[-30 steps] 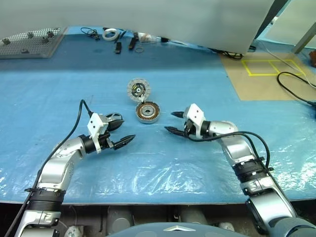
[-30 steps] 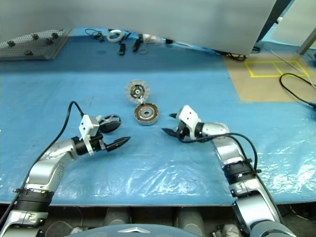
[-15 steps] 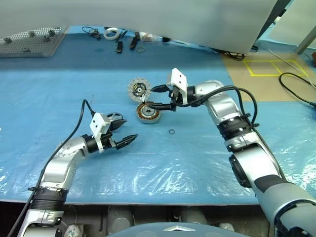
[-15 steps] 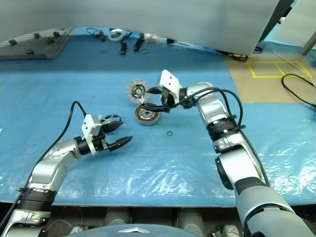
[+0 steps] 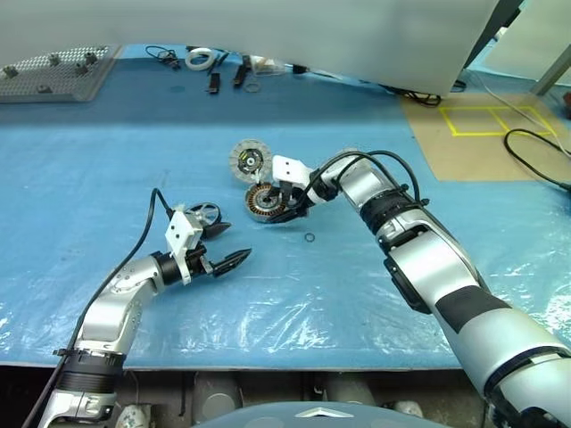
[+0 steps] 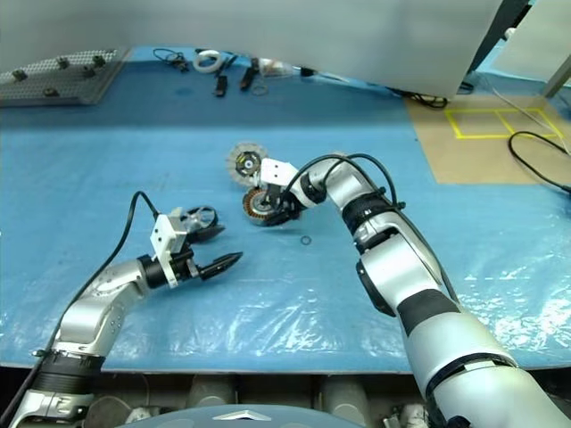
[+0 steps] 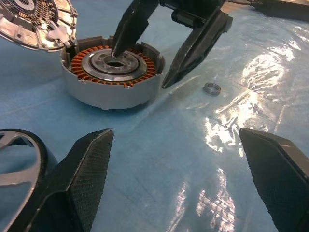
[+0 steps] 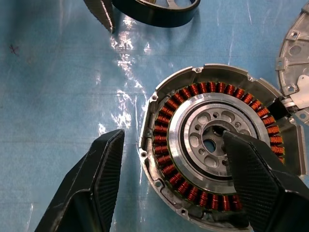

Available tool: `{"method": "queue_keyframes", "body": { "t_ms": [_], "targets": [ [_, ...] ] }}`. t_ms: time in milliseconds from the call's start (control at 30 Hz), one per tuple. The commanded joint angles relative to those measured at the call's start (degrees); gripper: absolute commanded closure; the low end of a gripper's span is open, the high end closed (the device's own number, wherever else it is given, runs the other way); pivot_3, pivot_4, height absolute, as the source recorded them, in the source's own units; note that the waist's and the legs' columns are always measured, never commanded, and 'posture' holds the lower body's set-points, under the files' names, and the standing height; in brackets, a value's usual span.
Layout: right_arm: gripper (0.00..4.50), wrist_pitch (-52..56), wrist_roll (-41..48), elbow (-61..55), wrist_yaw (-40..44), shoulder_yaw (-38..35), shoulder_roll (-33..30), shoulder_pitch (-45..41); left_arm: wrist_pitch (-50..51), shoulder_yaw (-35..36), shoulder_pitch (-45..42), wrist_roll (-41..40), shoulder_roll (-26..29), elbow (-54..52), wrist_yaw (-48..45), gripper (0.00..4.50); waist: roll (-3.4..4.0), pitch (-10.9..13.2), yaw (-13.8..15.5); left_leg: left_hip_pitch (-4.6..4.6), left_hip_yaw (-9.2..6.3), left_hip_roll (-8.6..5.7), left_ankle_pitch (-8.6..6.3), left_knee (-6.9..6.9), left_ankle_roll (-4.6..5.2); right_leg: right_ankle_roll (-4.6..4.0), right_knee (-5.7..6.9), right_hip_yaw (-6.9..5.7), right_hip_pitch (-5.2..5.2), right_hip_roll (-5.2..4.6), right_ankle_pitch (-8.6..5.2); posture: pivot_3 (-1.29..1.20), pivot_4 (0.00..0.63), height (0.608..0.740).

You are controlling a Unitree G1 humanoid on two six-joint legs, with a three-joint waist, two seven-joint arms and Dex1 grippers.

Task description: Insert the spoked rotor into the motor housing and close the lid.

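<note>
The ribbed lid (image 5: 251, 160) is linked to the motor housing by a white connector (image 8: 298, 94), so the lid will follow along when I pull the housing by its side.
The motor housing (image 5: 266, 201), a silver cup ringed with copper windings, lies mid-table on the blue sheet. The ribbed lid (image 5: 250, 160) lies just behind it, touching its rim. My right gripper (image 7: 140, 70) points down over the housing and is open. One fingertip (image 7: 116, 52) hangs over the central hub and the other stands outside the wall. The black spoked rotor (image 5: 203, 214) lies flat to the left of the housing. My left gripper (image 5: 230, 242) is open beside the rotor, with nothing between its fingers.
A small dark ring (image 5: 310, 237) lies on the sheet right of the housing. At the back are a perforated metal plate (image 5: 53, 76), a tape roll (image 5: 198, 61) and small tools. A black cable (image 5: 535, 152) runs over the brown patch at right.
My right arm has swung up and to the left, from beside the housing to over it, and now tilts downward. The left gripper has hardly moved.
</note>
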Motion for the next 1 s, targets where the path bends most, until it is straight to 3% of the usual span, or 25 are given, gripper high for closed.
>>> {"method": "queue_keyframes", "body": {
  "t_ms": [33,1000],
  "targets": [
    [1.08,-2.5,-1.8,1.6,0.6,0.2,0.8,-3.6,-0.2,0.5,1.2,-0.7,0.4,-2.8,0.2,0.11,0.0,0.0,-0.1,0.0,0.0,0.0,0.0,0.0,0.0,-0.01,0.0,0.0,-0.02,0.0,-0.01,0.0,0.15,0.74],
    [1.08,-7.2,-11.0,8.3,-1.0,1.5,4.6,-6.1,-6.6,1.6,2.1,1.1,2.8,-1.8,-0.9,0.11,0.03,0.0,-0.1,0.01,-0.01,0.04,-0.01,0.06,0.03,-0.09,0.12,-0.03,-0.03,0.0,-0.05,0.0,0.15,0.74]
  ]
}}
